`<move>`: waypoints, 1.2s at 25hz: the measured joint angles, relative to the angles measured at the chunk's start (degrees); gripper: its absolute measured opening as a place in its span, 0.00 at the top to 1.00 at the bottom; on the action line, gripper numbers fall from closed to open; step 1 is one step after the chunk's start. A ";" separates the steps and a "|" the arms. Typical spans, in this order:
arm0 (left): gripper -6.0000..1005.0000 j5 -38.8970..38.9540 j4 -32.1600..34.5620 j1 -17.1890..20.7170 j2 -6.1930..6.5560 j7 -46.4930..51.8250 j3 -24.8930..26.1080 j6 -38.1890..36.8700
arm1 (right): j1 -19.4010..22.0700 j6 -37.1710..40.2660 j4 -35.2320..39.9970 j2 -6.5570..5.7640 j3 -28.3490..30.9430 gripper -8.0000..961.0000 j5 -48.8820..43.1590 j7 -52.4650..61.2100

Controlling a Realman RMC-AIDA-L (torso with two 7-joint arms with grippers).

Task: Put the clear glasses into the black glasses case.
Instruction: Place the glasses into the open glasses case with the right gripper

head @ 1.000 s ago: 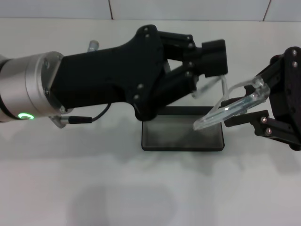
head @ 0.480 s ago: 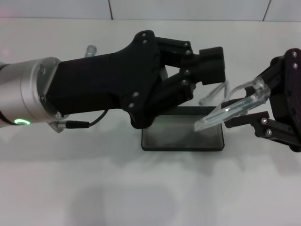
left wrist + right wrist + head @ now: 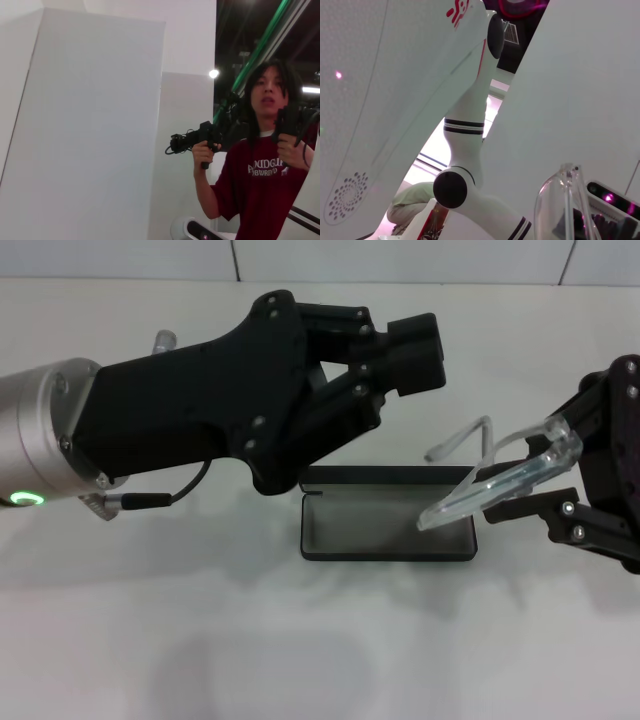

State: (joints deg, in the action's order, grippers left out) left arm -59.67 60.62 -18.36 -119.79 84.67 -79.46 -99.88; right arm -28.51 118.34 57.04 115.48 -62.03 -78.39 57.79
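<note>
The space above the case is crowded by my left gripper, so my left gripper should move back before my right gripper makes the tilted clear glasses [image 3: 497, 494] level over the lining [image 3: 385, 525].
The black glasses case [image 3: 355, 527] lies open on the white table, grey lining up, its lid [image 3: 380, 476] standing at the far side. My right gripper [image 3: 527, 473] is shut on the clear glasses [image 3: 480, 490] and holds them tilted above the case's right end, with one temple arm [image 3: 462, 440] sticking out toward the back. A curved clear edge of the glasses [image 3: 566, 205] also shows in the right wrist view. My left gripper [image 3: 418, 345] hovers high above the case, its fingers together on nothing.
The white table [image 3: 320, 640] stretches in front of the case. A white wall runs along the back edge. In the left wrist view a person [image 3: 265, 165] stands holding hand controllers beside white panels.
My left arm has drawn back to the left and away from the glasses. The right gripper has shifted slightly right and down with the glasses, and their temple arm now shows free.
</note>
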 joint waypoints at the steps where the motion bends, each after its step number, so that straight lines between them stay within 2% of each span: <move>1: 0.89 0.00 0.04 0.02 0.00 0.00 -0.15 -0.20 | 0.02 -0.08 0.00 0.00 -0.01 0.91 0.00 0.00; 9: 0.89 0.04 0.21 -1.11 -0.07 0.02 -2.58 -2.28 | 0.13 -0.58 -0.26 0.00 0.01 0.90 0.00 0.04; 15: 0.89 0.65 -0.08 -0.28 -0.02 -0.16 -0.87 -2.32 | 0.24 -0.47 -0.52 0.00 0.15 0.90 0.00 0.07; 17: 0.89 0.23 -0.25 0.31 -0.01 -0.25 0.99 -2.31 | 0.30 -0.46 -0.52 -0.01 0.12 0.90 0.00 0.46; 20: 0.89 -0.59 -0.73 1.41 0.05 -0.13 6.66 -2.29 | 0.07 -0.94 0.34 -0.23 0.02 0.90 -1.15 5.23; 21: 0.89 -0.59 -0.73 1.41 0.05 -0.13 6.66 -2.29 | -0.14 -1.28 1.00 -0.28 0.09 0.90 -2.01 7.23; 22: 0.89 -0.81 -0.34 2.64 0.23 0.17 10.80 -2.40 | -0.41 -1.78 2.11 -0.31 0.18 0.90 -3.26 9.82; 24: 0.89 -1.00 0.00 3.33 0.39 0.20 13.24 -2.41 | -0.62 -3.59 6.86 -0.33 0.11 0.90 -7.66 17.81; 27: 0.89 -2.69 0.46 4.51 1.04 0.37 19.55 -2.43 | -1.47 -5.00 16.64 -0.22 -0.52 0.90 -16.62 32.17; 30: 0.89 -4.61 0.57 5.49 2.12 1.05 24.63 -2.47 | -5.05 -5.29 24.49 -0.26 -2.42 0.90 -26.11 47.80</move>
State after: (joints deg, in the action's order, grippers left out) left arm -64.28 61.18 -12.87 -117.68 85.72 -54.83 -102.35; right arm -33.56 113.05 81.53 115.22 -64.45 -104.50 105.59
